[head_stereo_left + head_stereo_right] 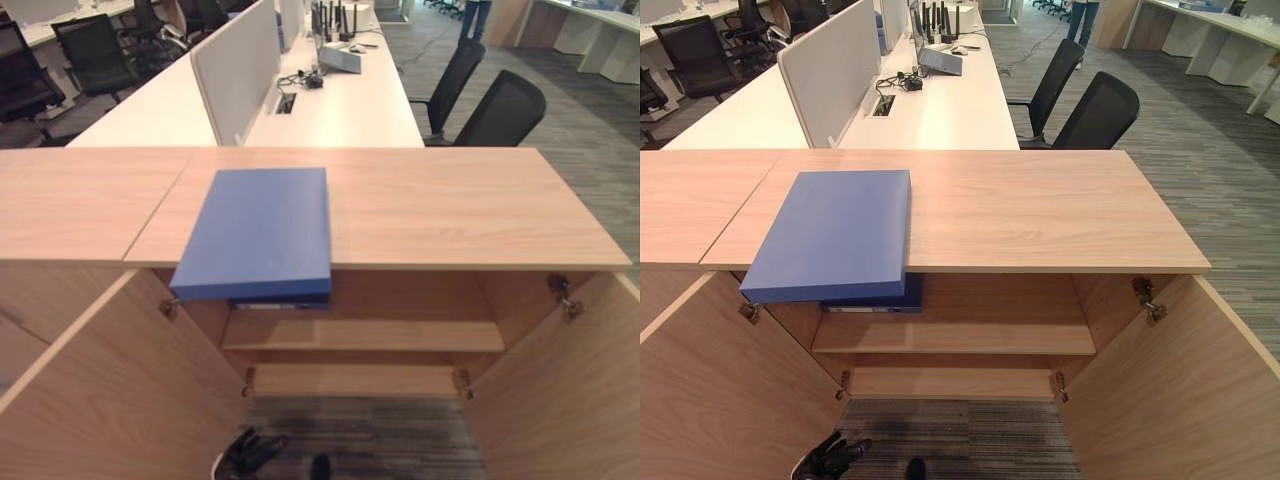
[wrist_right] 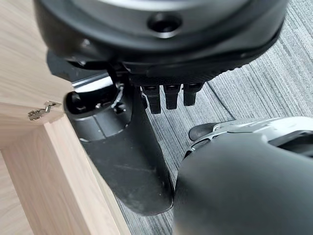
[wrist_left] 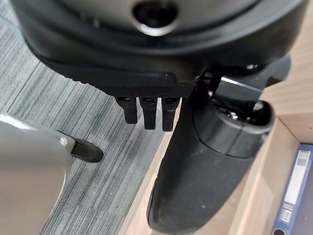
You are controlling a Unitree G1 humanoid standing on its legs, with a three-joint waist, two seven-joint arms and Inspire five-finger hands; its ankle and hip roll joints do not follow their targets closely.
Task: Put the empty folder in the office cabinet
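Observation:
The robot should expect a white label hidden on the folder's bottom side when it lifts and turns the folder, because the blue folder's upward side [image 1: 257, 240] is plain [image 1: 260, 222].
A blue folder [image 1: 260, 232] lies flat on the wooden cabinet top [image 1: 450, 205], left of middle, its near end jutting over the front edge. Under it, on the cabinet's upper shelf [image 1: 400, 335], a second blue folder [image 1: 275, 299] shows its spine, which the left wrist view also catches [image 3: 295, 188]. Both cabinet doors stand wide open. My left hand [image 1: 250, 453] hangs low by the floor in front of the left door [image 1: 110, 400], open and holding nothing. My right hand [image 2: 128, 161] hangs beside the right door [image 2: 29, 78], fingers [image 2: 166, 98] straight and empty.
Behind the cabinet runs a long white desk [image 1: 345, 110] with a divider panel [image 1: 238, 65] and desktop equipment. Two black office chairs [image 1: 500, 110] stand at its right side. Grey carpet [image 1: 360, 435] lies before the cabinet. A person's legs [image 1: 474, 15] show far back.

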